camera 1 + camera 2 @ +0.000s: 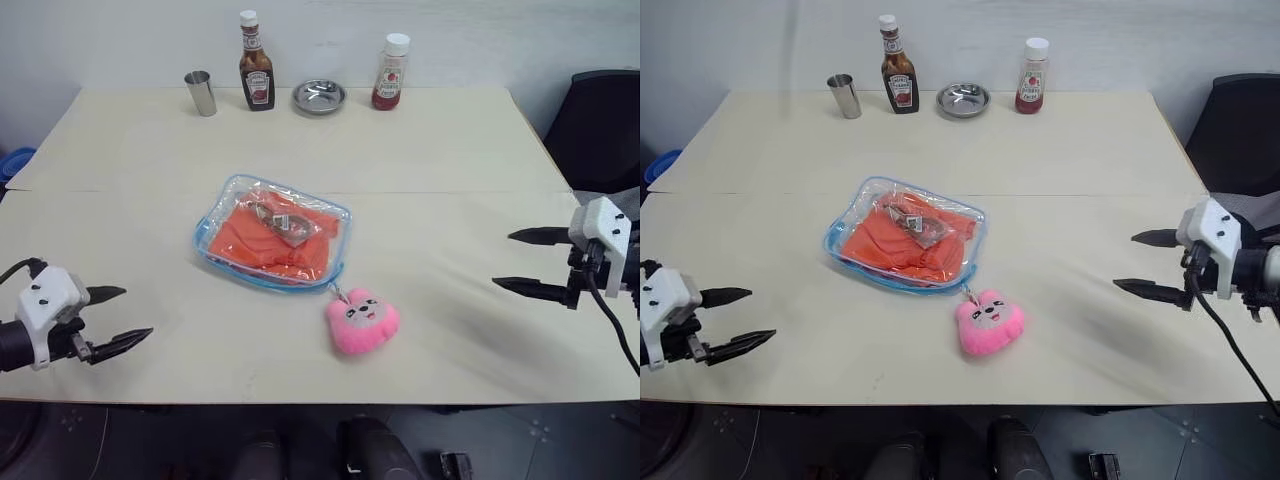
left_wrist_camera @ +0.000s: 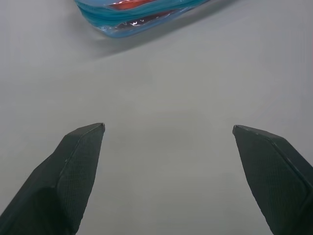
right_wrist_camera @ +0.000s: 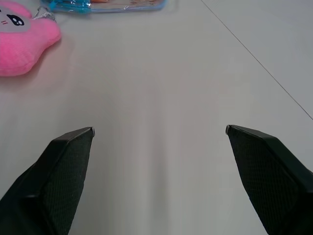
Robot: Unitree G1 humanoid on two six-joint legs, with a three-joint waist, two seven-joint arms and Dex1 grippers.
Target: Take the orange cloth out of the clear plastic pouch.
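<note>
My gripper will lift the crumpled plastic (image 1: pixel 291 230) off freely and leave the pouch behind, because the white label (image 1: pixel 281 221) shows sharp over the pouch.
The clear plastic pouch (image 1: pixel 272 232) with light-blue edging lies flat in the middle of the cream table (image 1: pixel 450 150). Inside it sits the folded orange cloth (image 1: pixel 262 243). A pink plush charm (image 1: pixel 361 321) hangs from the pouch's near corner by a small ring. My left gripper (image 1: pixel 125 316) hovers open over the table's near left edge, well short of the pouch. My right gripper (image 1: pixel 515 260) stands open at the right, pointing toward the pouch from a distance. The pouch edge (image 2: pixel 137 14) and the plush (image 3: pixel 22 41) also appear in the wrist views.
Along the table's far edge stand a metal cup (image 1: pixel 201 93), a ketchup bottle (image 1: pixel 256 64), a small metal dish (image 1: pixel 319 97) and a red sauce bottle (image 1: pixel 391 73). A dark chair (image 1: pixel 600 125) is at the right.
</note>
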